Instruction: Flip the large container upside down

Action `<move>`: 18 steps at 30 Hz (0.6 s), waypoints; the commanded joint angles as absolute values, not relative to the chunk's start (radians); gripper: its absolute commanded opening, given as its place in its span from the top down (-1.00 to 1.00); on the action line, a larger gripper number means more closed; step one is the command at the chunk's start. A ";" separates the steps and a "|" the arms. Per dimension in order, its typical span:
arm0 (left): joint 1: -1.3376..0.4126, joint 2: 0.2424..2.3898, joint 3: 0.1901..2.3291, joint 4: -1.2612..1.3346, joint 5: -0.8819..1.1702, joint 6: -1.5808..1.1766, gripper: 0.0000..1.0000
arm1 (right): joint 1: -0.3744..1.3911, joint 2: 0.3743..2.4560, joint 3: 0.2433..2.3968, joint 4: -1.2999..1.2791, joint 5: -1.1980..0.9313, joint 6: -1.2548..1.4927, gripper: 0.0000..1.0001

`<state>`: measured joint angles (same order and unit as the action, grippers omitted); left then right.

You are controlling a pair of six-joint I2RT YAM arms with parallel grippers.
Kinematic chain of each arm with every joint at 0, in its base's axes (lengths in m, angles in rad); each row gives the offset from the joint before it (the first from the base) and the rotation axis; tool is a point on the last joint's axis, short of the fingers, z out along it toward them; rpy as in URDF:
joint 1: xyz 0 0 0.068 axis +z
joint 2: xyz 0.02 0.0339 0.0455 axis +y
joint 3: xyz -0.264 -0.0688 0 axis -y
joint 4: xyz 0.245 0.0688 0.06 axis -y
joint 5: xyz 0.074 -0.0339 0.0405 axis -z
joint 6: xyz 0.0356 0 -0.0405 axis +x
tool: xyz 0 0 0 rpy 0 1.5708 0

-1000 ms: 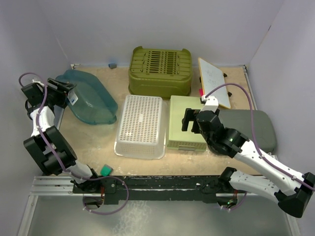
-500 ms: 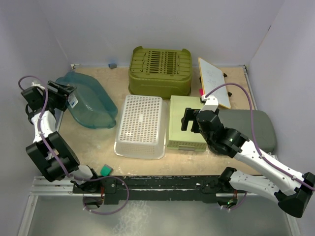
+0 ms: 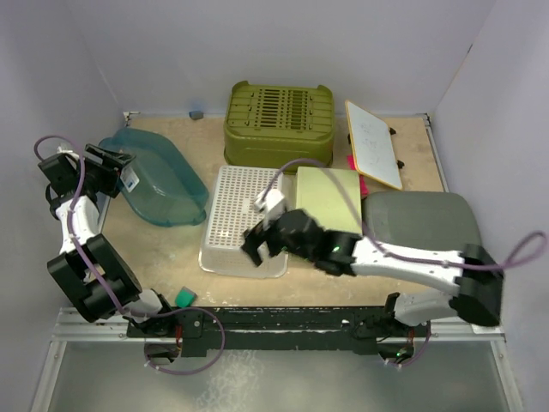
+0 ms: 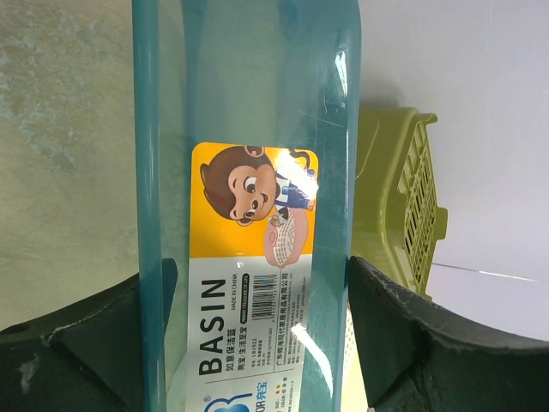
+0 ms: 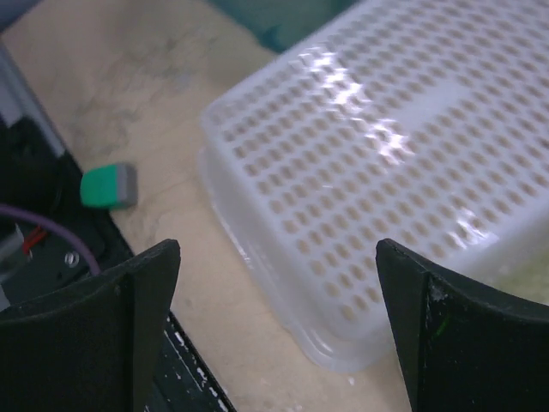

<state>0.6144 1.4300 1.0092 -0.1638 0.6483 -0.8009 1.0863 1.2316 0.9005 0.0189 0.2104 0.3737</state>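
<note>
The teal basin's labelled side (image 3: 129,178) is held by my left gripper, and the basin's near rim (image 3: 177,223) is free. My right gripper should now go to that rim and close there.
The teal basin (image 3: 159,180) stands tilted at the far left of the table, its rim and inside facing up and right. My left gripper (image 3: 116,167) is open around its left wall. In the left wrist view the labelled basin wall (image 4: 249,129) fills the space between my fingers, and the gripper (image 4: 257,275) is open around it. My right gripper (image 3: 255,245) is open and empty, low over the near right corner of the upside-down white perforated basket (image 3: 240,215). The basket (image 5: 403,146) shows in the right wrist view between and beyond my fingers.
An upside-down olive crate (image 3: 279,120) stands at the back. A pale green box (image 3: 330,199), a grey container (image 3: 429,223) and a whiteboard (image 3: 371,142) lie to the right. A small green block (image 3: 184,297) sits by the front rail.
My right arm has swung left from over the pale green box to the white basket's near right corner. The basin is still tilted, and its inside still shows.
</note>
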 commanded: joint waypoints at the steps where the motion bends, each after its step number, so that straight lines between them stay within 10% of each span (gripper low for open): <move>1: 0.604 1.424 0.970 -0.316 0.560 -0.681 -0.48 | 1.298 1.397 0.948 0.395 0.247 -0.013 -0.97; 18: 0.601 1.390 0.935 -0.312 0.547 -0.709 -0.50 | 1.346 2.005 1.187 1.004 0.368 -0.436 -0.82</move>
